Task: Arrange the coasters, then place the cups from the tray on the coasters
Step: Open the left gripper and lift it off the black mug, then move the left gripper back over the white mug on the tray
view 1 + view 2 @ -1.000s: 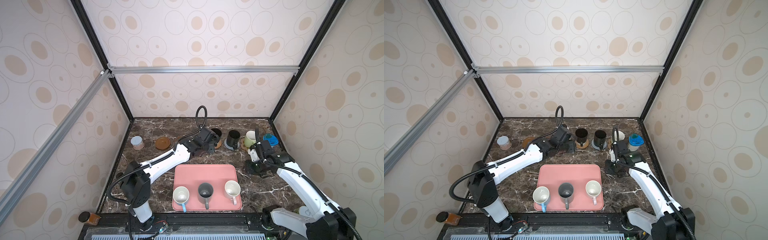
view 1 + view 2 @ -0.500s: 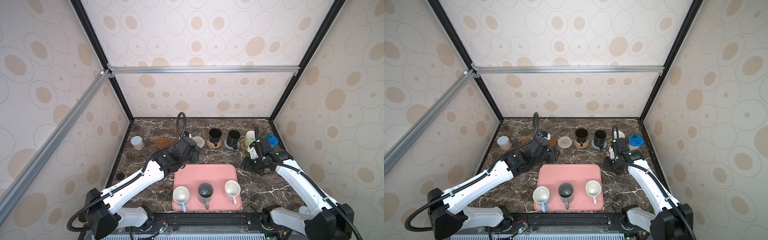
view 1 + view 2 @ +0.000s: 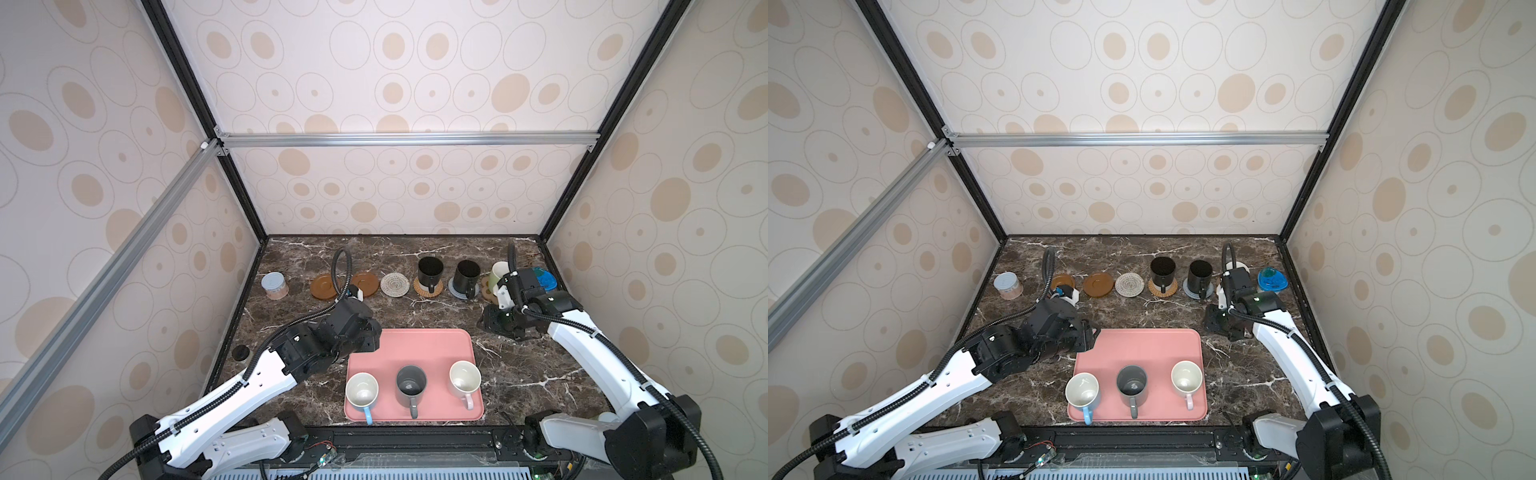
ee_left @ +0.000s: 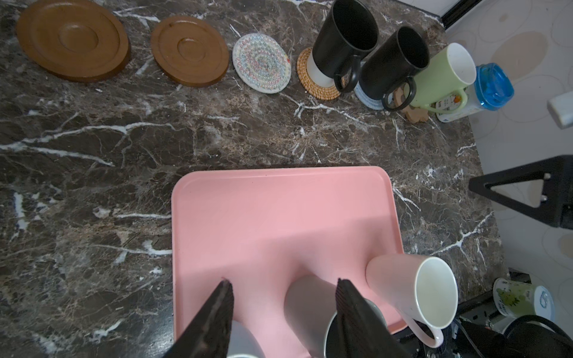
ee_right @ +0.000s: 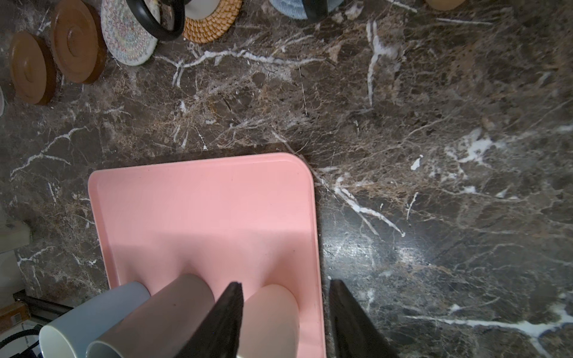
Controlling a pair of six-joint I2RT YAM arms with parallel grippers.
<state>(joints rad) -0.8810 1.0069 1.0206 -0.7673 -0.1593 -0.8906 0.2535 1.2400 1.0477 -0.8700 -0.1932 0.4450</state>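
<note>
The blue handle [image 3: 368, 414] is clear of the grey cup. My left gripper should keep going toward the tray's front edge and close on the blue handle.
The pink tray [image 3: 409, 345] holds three cups: white with blue handle [image 3: 361, 388], grey [image 3: 410, 380] and white with pink handle [image 3: 464, 376]. Along the back lie two bare wooden coasters [image 3: 324, 286] [image 3: 365, 283] and a bare cream woven coaster [image 3: 395, 284]. Beside them two black cups [image 3: 429, 270] [image 3: 467, 272] and a light green cup [image 3: 498, 272] stand on coasters. My left gripper [image 4: 284, 282] hangs open over the tray's back left corner. Off the back right corner hovers my right gripper [image 5: 286, 282], also open and empty.
A silver-lidded jar [image 3: 274, 284] stands at the back left and a blue-lidded container [image 3: 544, 280] at the back right. A small black disc [image 3: 240, 352] lies by the left wall. Enclosure walls close three sides.
My left arm has pulled back from the coaster row to the tray's back left corner, leaving the cream woven coaster uncovered in the row. The right arm has barely moved.
</note>
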